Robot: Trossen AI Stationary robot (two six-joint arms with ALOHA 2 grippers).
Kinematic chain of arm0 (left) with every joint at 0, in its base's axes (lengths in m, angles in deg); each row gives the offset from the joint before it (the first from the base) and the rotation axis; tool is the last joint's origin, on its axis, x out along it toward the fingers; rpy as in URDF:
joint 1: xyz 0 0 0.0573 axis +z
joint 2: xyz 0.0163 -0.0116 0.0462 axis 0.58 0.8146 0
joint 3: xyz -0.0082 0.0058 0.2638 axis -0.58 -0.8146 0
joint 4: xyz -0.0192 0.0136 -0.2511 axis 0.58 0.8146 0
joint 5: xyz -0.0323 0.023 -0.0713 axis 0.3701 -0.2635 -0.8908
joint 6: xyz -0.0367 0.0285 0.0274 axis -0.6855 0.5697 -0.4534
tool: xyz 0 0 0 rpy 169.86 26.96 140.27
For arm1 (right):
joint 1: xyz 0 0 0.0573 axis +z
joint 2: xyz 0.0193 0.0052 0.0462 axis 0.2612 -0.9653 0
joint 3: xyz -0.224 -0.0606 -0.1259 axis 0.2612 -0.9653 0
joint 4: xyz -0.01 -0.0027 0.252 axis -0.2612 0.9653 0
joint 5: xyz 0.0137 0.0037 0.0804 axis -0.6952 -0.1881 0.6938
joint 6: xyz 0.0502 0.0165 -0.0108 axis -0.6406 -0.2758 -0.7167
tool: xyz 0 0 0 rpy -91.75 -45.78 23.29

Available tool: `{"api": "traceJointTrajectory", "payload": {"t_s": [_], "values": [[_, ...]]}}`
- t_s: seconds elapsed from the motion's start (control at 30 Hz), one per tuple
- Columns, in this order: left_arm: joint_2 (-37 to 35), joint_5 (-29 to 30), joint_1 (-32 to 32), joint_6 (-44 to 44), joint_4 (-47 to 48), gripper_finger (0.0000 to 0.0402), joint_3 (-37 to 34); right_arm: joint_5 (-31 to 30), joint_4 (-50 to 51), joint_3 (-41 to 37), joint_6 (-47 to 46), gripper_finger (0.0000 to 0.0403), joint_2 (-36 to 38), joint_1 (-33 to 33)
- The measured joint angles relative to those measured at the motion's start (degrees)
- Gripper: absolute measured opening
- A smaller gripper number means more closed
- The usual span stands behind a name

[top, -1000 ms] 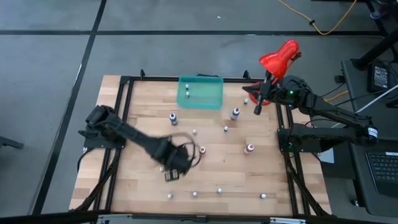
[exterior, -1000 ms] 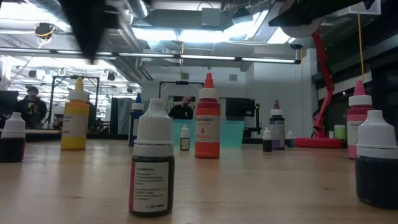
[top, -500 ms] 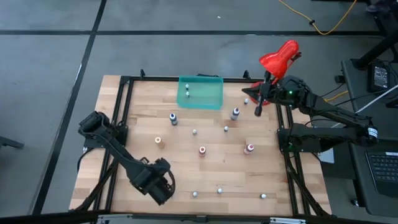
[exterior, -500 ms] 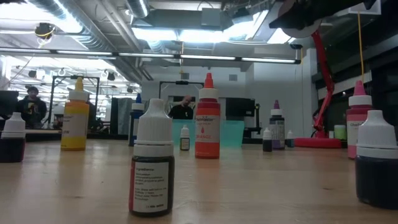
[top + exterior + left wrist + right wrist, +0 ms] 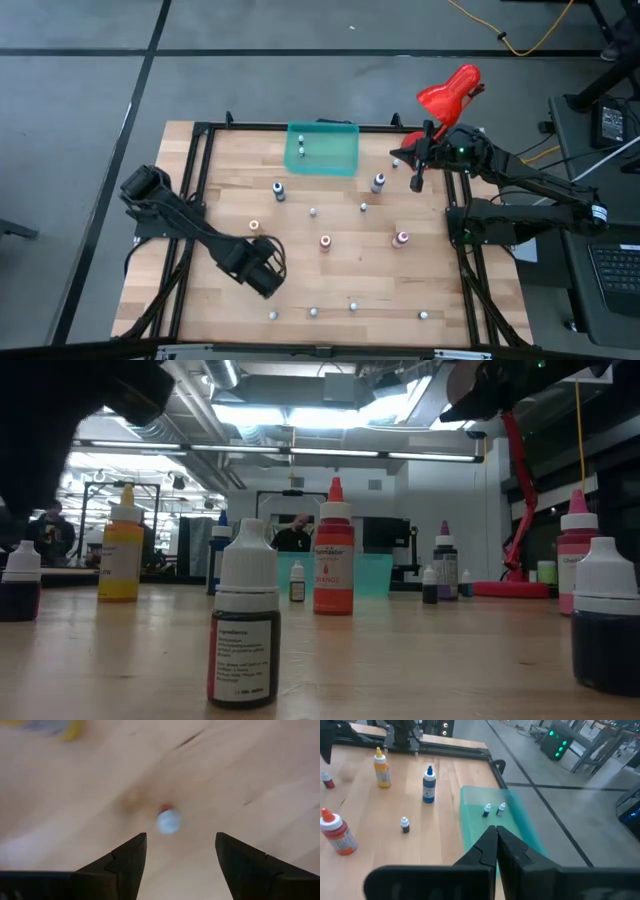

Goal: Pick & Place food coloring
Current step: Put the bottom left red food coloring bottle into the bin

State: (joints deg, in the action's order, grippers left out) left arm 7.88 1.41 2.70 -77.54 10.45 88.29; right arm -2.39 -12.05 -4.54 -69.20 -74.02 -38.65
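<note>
I should keep lowering my left gripper until its fingers are on both sides of the small bottle's white cap (image 5: 169, 822), then close it. The small bottle stands clear of its neighbours, halfway across the gripper's opening.
The food coloring bottles stand upright, scattered over the wooden table: a yellow one (image 5: 254, 226), a red one (image 5: 325, 241), a pink one (image 5: 401, 238), a blue one, a purple one, and small pale-capped ones along the near edge (image 5: 314, 311). Two small bottles (image 5: 301, 146) stand in the green bin (image 5: 340, 158). My left gripper (image 5: 262, 272) hovers open over the near-left part of the table. In its wrist view a small white-capped bottle (image 5: 168, 821) stands below, between the fingers and clear of them. My right gripper (image 5: 496, 836) is shut, in the air by the bin's right side.
A red desk lamp (image 5: 450, 92) stands at the far right corner. A black frame (image 5: 200, 130) borders the table. In the low view, bottles stand close to the near edge (image 5: 245, 615) (image 5: 605, 622); people show in the room behind.
My left gripper swung from the table's middle toward the near-left corner, then came back partway toward the middle. It uncovered the yellow and red bottles and stayed open. No bottle has moved.
</note>
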Motion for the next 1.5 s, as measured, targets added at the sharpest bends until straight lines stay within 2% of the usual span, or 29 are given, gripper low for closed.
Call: {"api": "traceJointTrajectory", "payload": {"t_s": [0.13, 0.43, 0.8, 1.27, 1.5], "values": [[-1.1, -0.1, 0.6, 0.0, -7.8, 0.023, -5.1, 0.0, 1.3, 0.0, 0.0, 0.0012, 0.0, 0.0], [-0.7, 0.7, 2.2, 0.0, -10.0, 0.0228, -8.5, 0.0, 1.3, 0.0, 1.6, 0.0012, 0.0, 0.0], [-0.7, -2.4, 2.6, 1.0, -10.0, 0.016, -8.5, 0.0, 1.5, 0.0, 2.0, 0.0012, 0.0, 0.0], [-0.7, -4.2, 2.5, 2.4, -10.0, 0.0137, -8.5, 0.0, 1.7, 0.0, 2.0, 0.0012, 0.0, 0.0], [-0.7, -3.4, 2.5, 2.5, -10.0, 0.009, -8.5, 0.0, 1.7, 0.0, 2.0, 0.0012, 0.0, 0.0]]}}
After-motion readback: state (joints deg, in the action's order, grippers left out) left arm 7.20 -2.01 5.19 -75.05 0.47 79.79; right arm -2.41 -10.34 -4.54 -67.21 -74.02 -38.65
